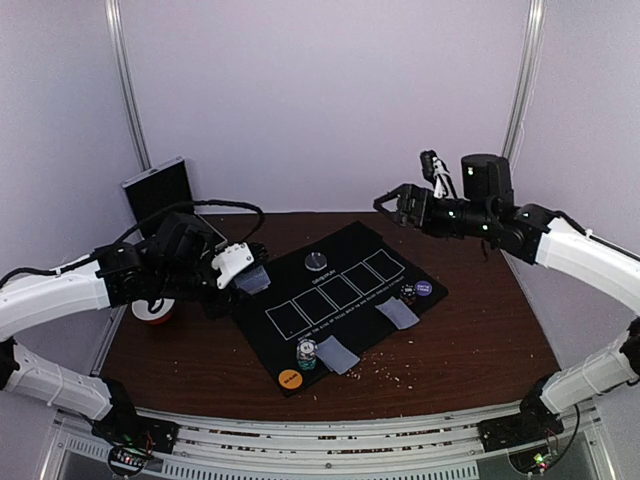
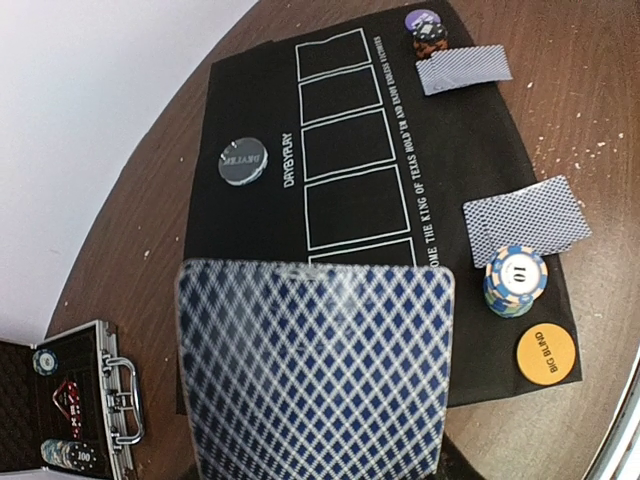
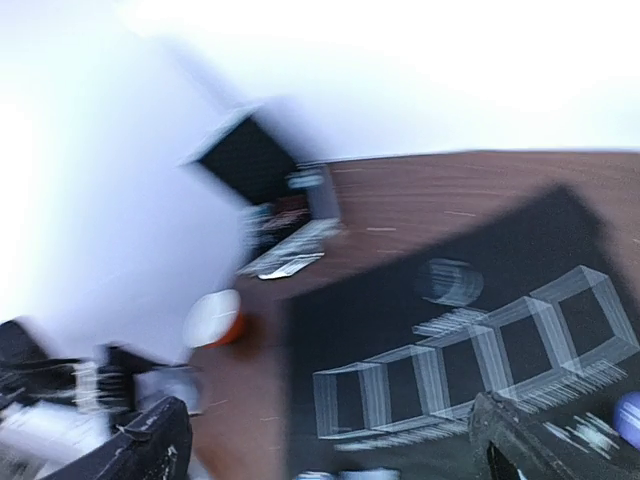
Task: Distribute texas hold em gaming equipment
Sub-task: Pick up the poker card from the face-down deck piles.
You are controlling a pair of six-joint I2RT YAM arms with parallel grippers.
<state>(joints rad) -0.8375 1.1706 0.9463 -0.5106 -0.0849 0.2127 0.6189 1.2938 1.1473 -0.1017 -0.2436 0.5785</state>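
Observation:
I should keep moving my open right gripper toward the blue-backed cards (image 1: 253, 281), which stick out free from my left gripper, and close it on their outer edge (image 1: 267, 280).
A black mat (image 1: 340, 300) carries face-down playing cards (image 1: 398, 313) beside a chip stack (image 1: 407, 294) and a purple disc (image 1: 424, 288). More cards (image 1: 337, 354) lie by a second chip stack (image 1: 307, 353) and an orange disc (image 1: 290, 379). A dark dealer disc (image 1: 317, 262) sits at the mat's far edge. My left gripper (image 1: 245, 275) hovers at the mat's left edge, shut on blue-backed playing cards (image 2: 315, 370) that hide its fingers. My right gripper (image 1: 385, 203) is raised above the mat's far right, open and empty; its fingers (image 3: 150, 445) stand wide apart in a blurred view.
An open silver case (image 1: 160, 190) stands at the back left, with chips in it (image 2: 70, 400). A red-and-white bowl (image 1: 155, 312) sits under the left arm. Crumbs speckle the brown table (image 1: 470, 350). Walls close in on three sides.

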